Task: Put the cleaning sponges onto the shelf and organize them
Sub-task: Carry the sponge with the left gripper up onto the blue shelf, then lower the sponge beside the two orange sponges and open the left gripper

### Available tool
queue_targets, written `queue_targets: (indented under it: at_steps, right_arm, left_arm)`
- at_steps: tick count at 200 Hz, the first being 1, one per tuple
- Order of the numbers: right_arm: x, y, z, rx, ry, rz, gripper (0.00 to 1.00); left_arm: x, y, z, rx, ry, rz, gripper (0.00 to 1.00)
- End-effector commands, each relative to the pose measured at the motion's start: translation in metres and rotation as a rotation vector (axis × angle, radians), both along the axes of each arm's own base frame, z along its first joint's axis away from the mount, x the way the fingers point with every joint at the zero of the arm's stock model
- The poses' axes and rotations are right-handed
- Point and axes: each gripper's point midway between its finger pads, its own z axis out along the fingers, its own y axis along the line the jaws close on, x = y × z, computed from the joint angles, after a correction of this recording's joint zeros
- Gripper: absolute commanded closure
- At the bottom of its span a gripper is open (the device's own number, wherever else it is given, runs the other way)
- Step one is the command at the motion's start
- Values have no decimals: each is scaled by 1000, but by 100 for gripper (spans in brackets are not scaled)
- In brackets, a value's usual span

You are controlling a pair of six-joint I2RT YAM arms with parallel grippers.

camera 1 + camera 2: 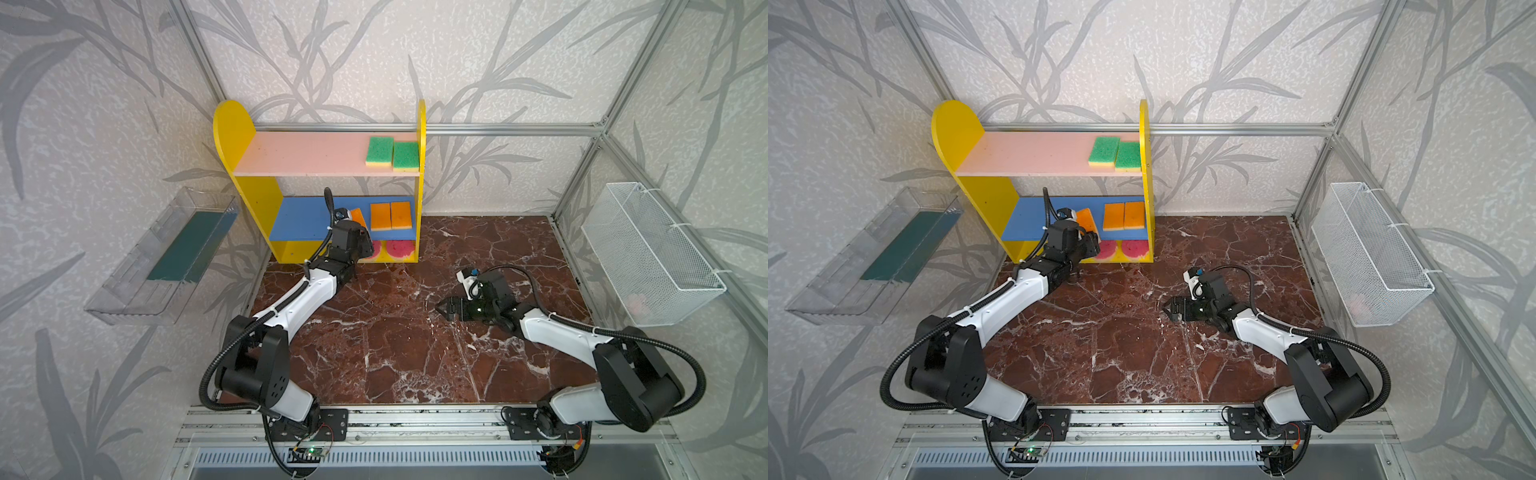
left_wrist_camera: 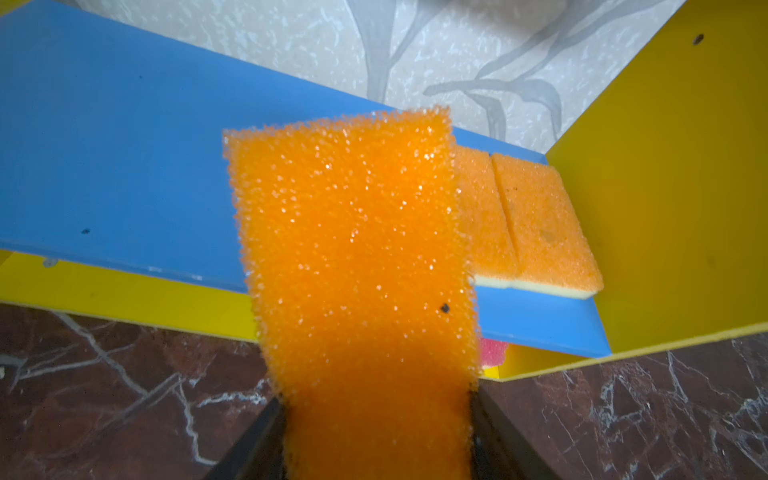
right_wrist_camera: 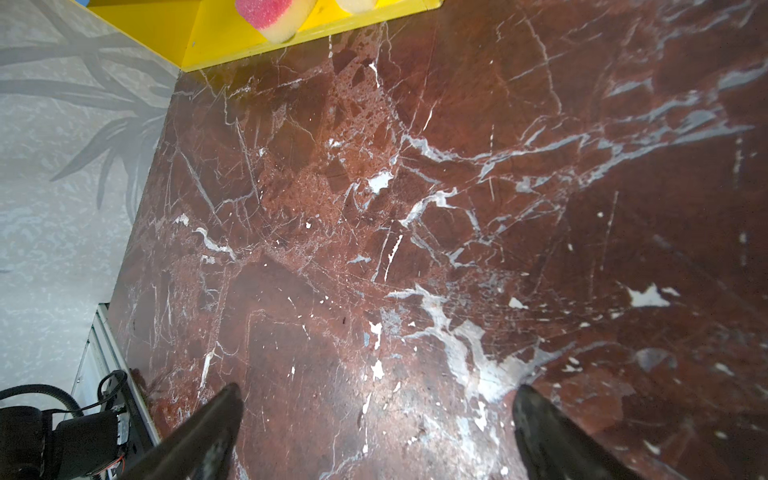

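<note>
The held orange sponge (image 1: 357,217) is slanted beside the orange pair. My left gripper should first put it down and then push its free side (image 2: 246,232) toward the pair.
The yellow shelf (image 1: 245,137) stands at the back of the table. Two green sponges (image 1: 380,151) lie side by side at the right end of its pink board. Two orange sponges (image 1: 390,216) lie together at the right end of the blue board (image 2: 104,158). Pink round sponges (image 1: 400,248) sit on the yellow base, one partly hidden by my left arm. My left gripper (image 2: 376,419) is shut on a third orange sponge (image 2: 353,249), held over the blue board's front edge, just left of the resting pair. My right gripper (image 3: 376,399) hangs open and empty over bare marble.
A clear plastic tray (image 1: 166,257) hangs on the left wall. On the right wall is a white wire basket (image 1: 648,253) with something pale pink at its bottom. The dark red marble tabletop (image 1: 395,353) lies between the arms. Aluminium frame bars run behind the shelf.
</note>
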Motion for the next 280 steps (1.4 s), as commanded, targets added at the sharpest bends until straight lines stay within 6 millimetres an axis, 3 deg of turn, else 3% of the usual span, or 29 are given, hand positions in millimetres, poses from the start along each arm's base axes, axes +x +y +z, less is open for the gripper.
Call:
queue_targets:
  at_steps: [1, 81, 199, 222, 244, 280]
  right_arm:
    - [-1, 2, 8, 30, -15, 6, 1]
    - [-2, 5, 7, 47, -5, 14, 1]
    - [-1, 4, 1, 38, 7, 12, 1]
    - [-1, 5, 0, 37, 8, 15, 1]
    - [-1, 4, 0, 34, 8, 12, 1]
    - [-1, 6, -1, 39, 13, 16, 1]
  left_arm:
    - [17, 3, 12, 39, -20, -45, 40]
    - [61, 7, -4, 77, 18, -97, 41]
    - [86, 22, -31, 105, 86, -107, 41]
    - [87, 20, -39, 104, 103, -121, 37]
    - [87, 18, -43, 106, 113, -135, 28]
    - [84, 20, -36, 112, 99, -132, 20]
